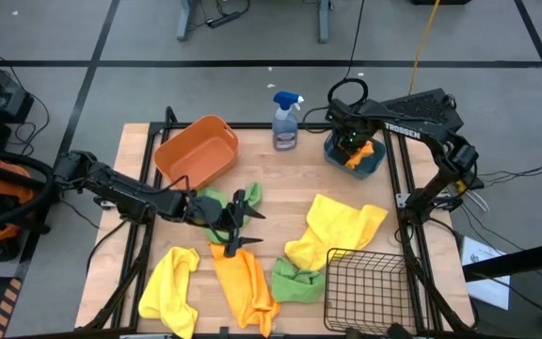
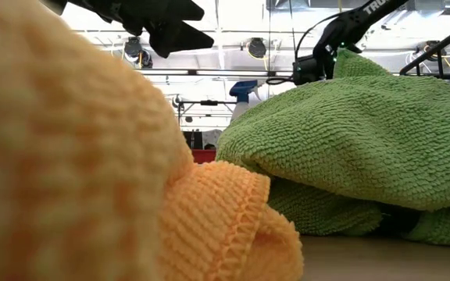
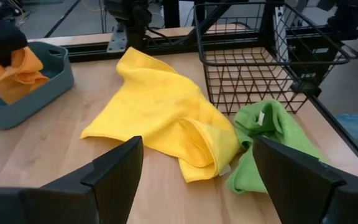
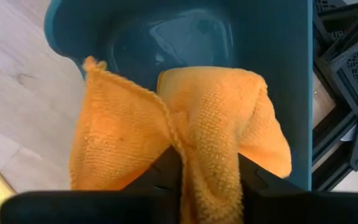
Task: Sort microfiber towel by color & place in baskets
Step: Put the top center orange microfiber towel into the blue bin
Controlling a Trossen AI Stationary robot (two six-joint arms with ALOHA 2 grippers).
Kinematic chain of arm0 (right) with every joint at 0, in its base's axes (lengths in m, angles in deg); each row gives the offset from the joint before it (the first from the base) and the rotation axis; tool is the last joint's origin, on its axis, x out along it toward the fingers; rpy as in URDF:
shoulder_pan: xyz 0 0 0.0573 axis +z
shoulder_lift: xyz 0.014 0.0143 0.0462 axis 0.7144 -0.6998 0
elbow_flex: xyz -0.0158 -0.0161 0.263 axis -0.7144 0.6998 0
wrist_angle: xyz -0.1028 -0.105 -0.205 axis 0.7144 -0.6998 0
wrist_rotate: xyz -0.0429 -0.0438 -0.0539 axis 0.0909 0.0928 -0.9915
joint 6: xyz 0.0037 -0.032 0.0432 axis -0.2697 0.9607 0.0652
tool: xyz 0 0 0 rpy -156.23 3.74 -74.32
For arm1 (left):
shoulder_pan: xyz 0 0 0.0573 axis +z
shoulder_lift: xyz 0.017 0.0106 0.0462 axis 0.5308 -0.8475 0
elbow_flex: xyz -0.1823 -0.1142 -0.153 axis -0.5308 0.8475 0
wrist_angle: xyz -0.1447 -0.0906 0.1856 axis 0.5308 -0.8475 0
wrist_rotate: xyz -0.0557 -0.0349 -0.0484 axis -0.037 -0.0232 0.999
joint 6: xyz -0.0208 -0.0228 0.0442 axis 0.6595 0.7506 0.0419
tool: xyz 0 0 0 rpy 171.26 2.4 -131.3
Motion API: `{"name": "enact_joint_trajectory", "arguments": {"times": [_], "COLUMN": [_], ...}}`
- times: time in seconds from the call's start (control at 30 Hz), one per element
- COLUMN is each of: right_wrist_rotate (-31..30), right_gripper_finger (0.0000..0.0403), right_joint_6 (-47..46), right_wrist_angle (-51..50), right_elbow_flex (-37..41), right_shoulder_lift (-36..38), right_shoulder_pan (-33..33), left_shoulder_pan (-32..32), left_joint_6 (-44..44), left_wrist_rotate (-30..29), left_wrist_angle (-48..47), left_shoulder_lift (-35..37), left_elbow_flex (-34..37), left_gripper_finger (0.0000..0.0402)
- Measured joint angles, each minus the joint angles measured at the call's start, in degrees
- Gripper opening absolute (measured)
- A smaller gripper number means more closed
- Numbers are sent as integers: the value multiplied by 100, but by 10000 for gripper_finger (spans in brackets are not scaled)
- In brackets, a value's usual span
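Note:
The orange towel's loose corner [image 4: 101, 134] is hanging out past the edge of the teal bin. Next, my right gripper opens and tucks the towel inside the bin [image 4: 194, 43] before it moves away.
My right gripper [image 1: 356, 146] hangs over the teal bin [image 1: 376, 162] at the table's far right and is shut on an orange towel [image 4: 129, 137]. My left gripper [image 1: 249, 229] is open above the table's middle. It hovers over a green towel [image 1: 216, 201] and the far end of a second orange towel [image 1: 243, 278], touching neither. Ahead of its fingers in the left wrist view lie a yellow towel [image 3: 160, 112] and another green towel [image 3: 266, 134]. A second yellow towel [image 1: 169, 287] lies at the near left. My right gripper pinches a bunched fold of the orange towel [image 4: 207, 146] between its two fingers, coming from above and pointing down. The cloth hangs slack below the fingers, spreading to both sides over the inside of the teal bin [image 4: 272, 56].
An orange tub [image 1: 196, 151] stands at the far left and a blue-topped spray bottle [image 1: 286, 121] at the far middle. The black wire basket [image 1: 365, 287] sits at the near right corner. Bare wood shows between the tub and the yellow towel.

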Motion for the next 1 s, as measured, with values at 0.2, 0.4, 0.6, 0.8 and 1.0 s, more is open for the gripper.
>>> {"name": "enact_joint_trajectory", "arguments": {"times": [0.2,0.4,0.6,0.8,1.0], "right_wrist_rotate": [-307,-606,-606,-538,-317], "right_gripper_finger": [170,240,279,267,191], "right_joint_6": [-261,-571,-718,-875,-1094], "right_wrist_angle": [-959,-1428,-1695,-1591,-1051], "right_elbow_flex": [0,0,0,0,57], "right_shoulder_lift": [5,342,867,1637,2017], "right_shoulder_pan": [-22,-22,-20,125,502], "left_shoulder_pan": [-4,-4,-4,-4,-4], "left_joint_6": [0,-5,-7,-20,-53], "left_wrist_rotate": [0,0,0,0,2], "left_wrist_angle": [-44,-90,-90,-87,-74], "left_shoulder_lift": [0,0,0,0,0], "left_elbow_flex": [0,0,0,0,0], "left_gripper_finger": [309,309,309,309,309]}}
